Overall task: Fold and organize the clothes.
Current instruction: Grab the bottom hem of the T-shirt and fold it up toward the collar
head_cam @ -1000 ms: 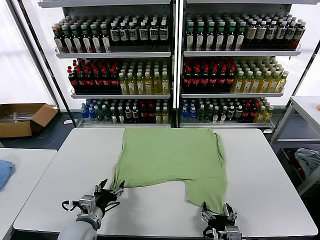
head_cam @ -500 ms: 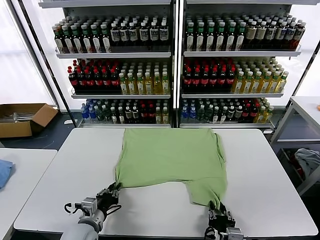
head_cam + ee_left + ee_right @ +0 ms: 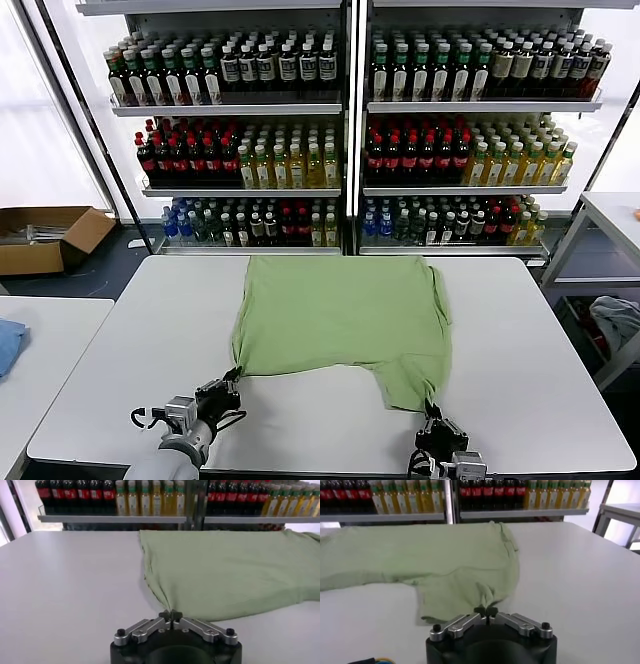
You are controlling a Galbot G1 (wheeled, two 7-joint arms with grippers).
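The shirt's near corners are pinched in both grippers and its far half is lying flat. My right gripper should move the shirt's flap on until it lies on top of that half before it stops.
The light green shirt lies spread on the white table, plain side up; collar, buttons and print are hidden. My left gripper is shut on the shirt's near left corner, and its own view shows the jaws closed on the fabric. My right gripper is shut on the near right corner, which hangs down as a longer flap; in its own view the jaws pinch the cloth.
Shelves of bottled drinks stand behind the table. A second table with a blue cloth is at the left, a cardboard box on the floor beyond it. A grey-white cloth lies under a side table at the right.
Both grippers have closed on the shirt's near corners; a second ago they were open at the hem. The near edge has bunched slightly towards them.
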